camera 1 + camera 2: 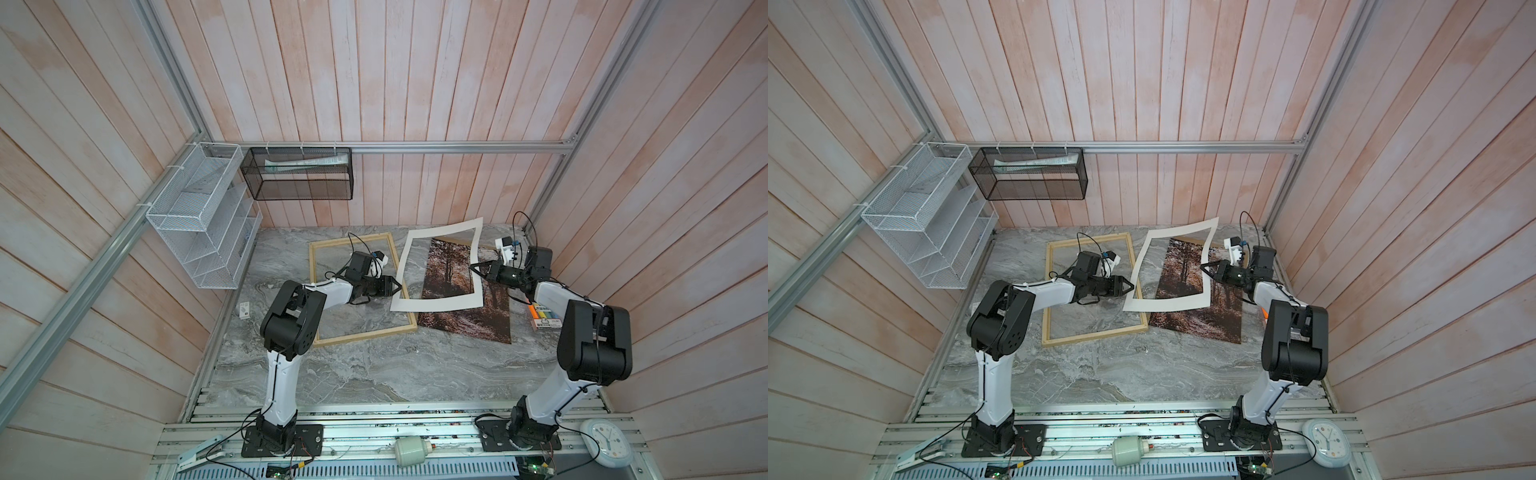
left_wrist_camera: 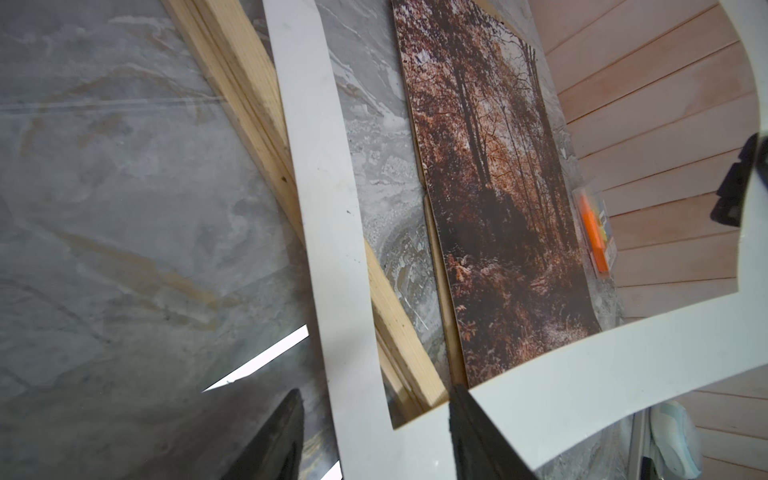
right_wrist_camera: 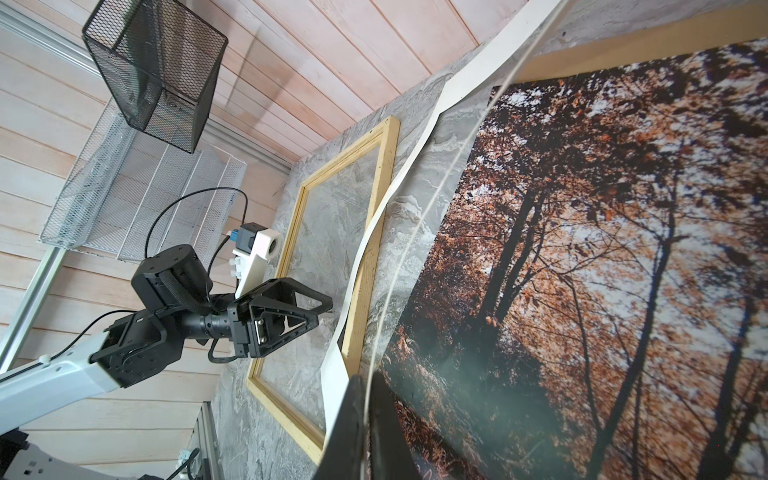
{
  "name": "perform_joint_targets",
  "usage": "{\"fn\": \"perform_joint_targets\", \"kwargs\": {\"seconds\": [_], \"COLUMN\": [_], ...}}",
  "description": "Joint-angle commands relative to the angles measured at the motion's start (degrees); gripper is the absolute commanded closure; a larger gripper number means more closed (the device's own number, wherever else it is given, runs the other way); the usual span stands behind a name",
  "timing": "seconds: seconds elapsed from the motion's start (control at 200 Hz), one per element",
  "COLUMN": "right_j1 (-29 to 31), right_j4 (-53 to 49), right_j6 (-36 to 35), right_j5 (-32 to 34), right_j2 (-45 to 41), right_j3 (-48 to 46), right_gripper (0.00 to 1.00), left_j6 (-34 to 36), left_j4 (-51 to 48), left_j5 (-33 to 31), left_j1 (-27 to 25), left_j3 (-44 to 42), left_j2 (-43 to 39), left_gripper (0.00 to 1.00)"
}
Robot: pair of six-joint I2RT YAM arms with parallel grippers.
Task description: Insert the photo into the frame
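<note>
I have the mat's strip between my left gripper's open fingers, so I should keep moving along that strip, away from the mat's corner, and close near the strip's middle.
The photo, an autumn forest print, lies flat on the marble table to the right of the frame, an empty pale-wood rectangle. Above them hangs a bowed white mat. My right gripper is shut on the mat's right edge. My left gripper stands open at the mat's lower left corner, and the mat's strip runs between its fingers. In the wrist views the photo and the frame lie beneath the mat.
A box of coloured markers lies by the right wall next to the photo. A white wire rack and a black mesh basket hang on the back left walls. A clock and a small jar sit on the front rail.
</note>
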Motion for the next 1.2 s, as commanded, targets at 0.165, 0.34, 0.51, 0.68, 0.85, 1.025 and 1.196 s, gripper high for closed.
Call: {"fn": "perform_joint_targets", "kwargs": {"seconds": [0.165, 0.34, 0.51, 0.68, 0.85, 1.025, 1.196], "right_j1": [0.39, 0.38, 0.39, 0.38, 0.38, 0.48, 0.56], "right_j4": [-1.45, -1.4, -1.45, -1.19, -1.09, -1.18, -1.15], "right_j6": [-1.41, -1.25, -1.3, -0.93, -0.88, -0.98, -1.05], "right_j5": [0.66, 0.5, 0.44, 0.15, -0.21, -0.39, -0.36], "right_j2": [-0.41, -0.45, -0.67, -0.42, -0.58, -0.61, -0.58], "right_j3": [-0.88, -0.7, -0.63, -0.52, -0.41, -0.5, -0.46], "right_gripper": [0.92, 0.92, 0.92, 0.92, 0.92, 0.92, 0.92], "left_j6": [0.87, 1.6, 1.74, 2.35, 2.52, 2.69, 2.41], "left_j4": [2.29, 2.28, -0.13, -0.25, -0.06, -0.58, -0.87], "left_j5": [-0.82, -1.0, -2.41, -1.54, -0.43, 0.39, 1.58], "left_j1": [0.36, 0.36, 0.27, 0.27, 0.28, 0.25, 0.27], "left_j3": [3.55, 5.37, 7.3, 7.75, 8.61, 10.95, 12.02], "left_j2": [3.36, 5.14, 6.17, 7.17, 8.0, 9.4, 10.21], "left_gripper": [0.43, 0.43, 0.44, 0.44, 0.44, 0.44, 0.47]}}
